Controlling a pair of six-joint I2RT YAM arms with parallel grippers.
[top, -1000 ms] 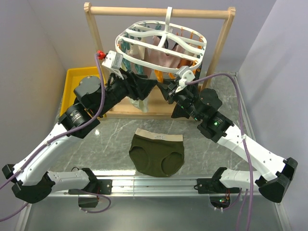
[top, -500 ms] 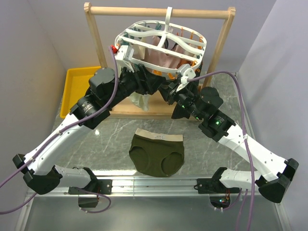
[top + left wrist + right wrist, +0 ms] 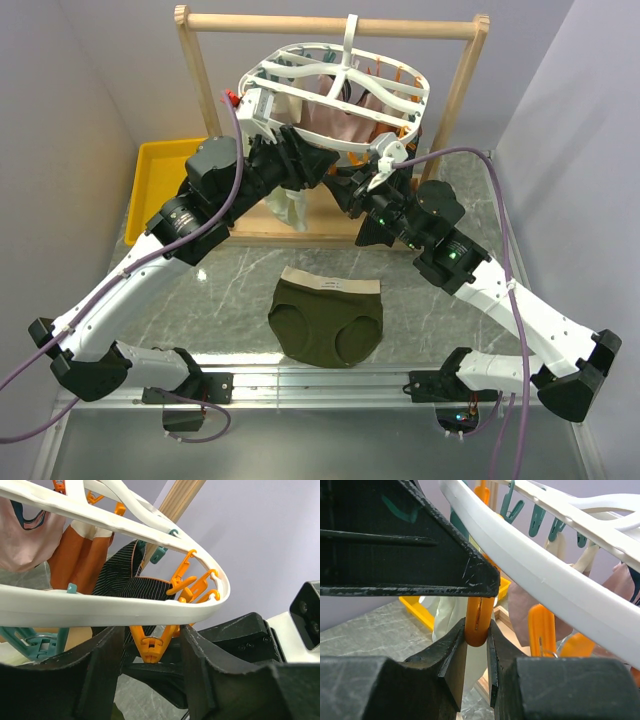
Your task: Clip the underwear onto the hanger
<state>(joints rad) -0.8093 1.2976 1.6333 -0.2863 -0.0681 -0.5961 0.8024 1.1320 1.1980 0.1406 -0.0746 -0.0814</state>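
I need to keep my left gripper where it straddles the orange clip [image 3: 151, 649], so I should move my right gripper off the clip and bring up the beige waistband's end [image 3: 297, 276] with it.
The dark olive underwear [image 3: 328, 320] with its beige waistband lies flat on the table, away from both grippers. The white oval hanger [image 3: 335, 75] hangs from the wooden rail; its rim crosses the left wrist view [image 3: 115, 607] and the right wrist view [image 3: 545, 575]. My left gripper [image 3: 308, 165] is open just under the front rim. Its fingers [image 3: 95, 675] stand on either side of an orange clip [image 3: 152, 645] without touching it. My right gripper [image 3: 352, 190] is shut on the lower end of an orange clip [image 3: 479, 620], right beside the left gripper.
The wooden rail frame [image 3: 330, 22] stands at the back. A pinkish-beige garment [image 3: 330, 115], a black ribbed garment [image 3: 120, 575] and a pale cloth [image 3: 290, 210] hang from the hanger. A yellow tray [image 3: 165, 170] sits at the back left.
My left arm has swung right, bringing its gripper under the hanger's front rim beside the right gripper. The right arm has barely moved. The underwear has not moved.
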